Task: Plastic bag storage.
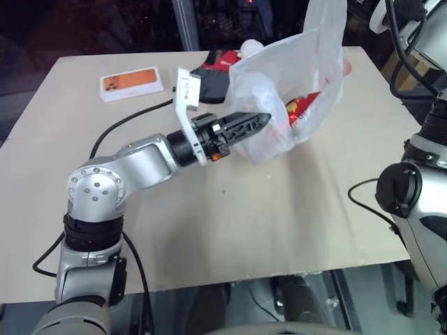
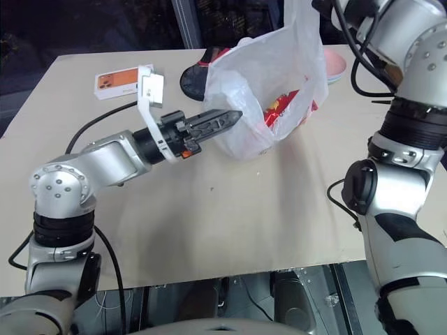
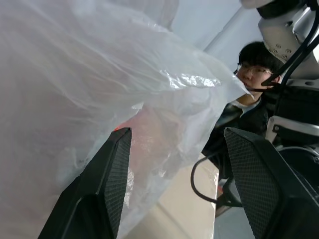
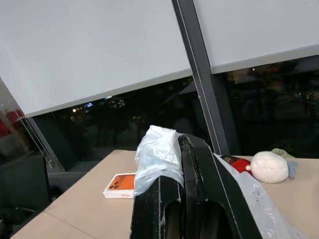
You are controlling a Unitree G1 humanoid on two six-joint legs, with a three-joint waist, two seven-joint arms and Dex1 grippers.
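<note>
The plastic bag is hanging from my right gripper only, and its opening (image 1: 285,89) is drooping. My left gripper should grab the bag's loose rim (image 1: 246,85) before both grippers raise the bag.
The plastic bag (image 1: 293,84), thin translucent white with red marks (image 2: 283,105) showing through its film, hangs over the back of the table with its bottom above the tabletop. My right gripper (image 4: 185,142) is shut on a bunched piece of the plastic bag (image 4: 157,154) at its top and holds it up. My left gripper (image 1: 262,120) reaches in from the left, roughly level, with its tips against the bag's lower side. In the left wrist view the left gripper (image 3: 174,134) stands open, with the bag's film (image 3: 99,74) hanging just in front of its fingers.
An orange-and-white phone box (image 1: 131,83) lies at the back left of the table (image 1: 230,230). Behind the bag are a black and red object (image 1: 213,73), a white round thing (image 1: 251,47) and a pink plate (image 2: 335,64). A black cable (image 1: 126,122) trails from my left arm. A person (image 3: 254,69) shows near my right arm in the left wrist view.
</note>
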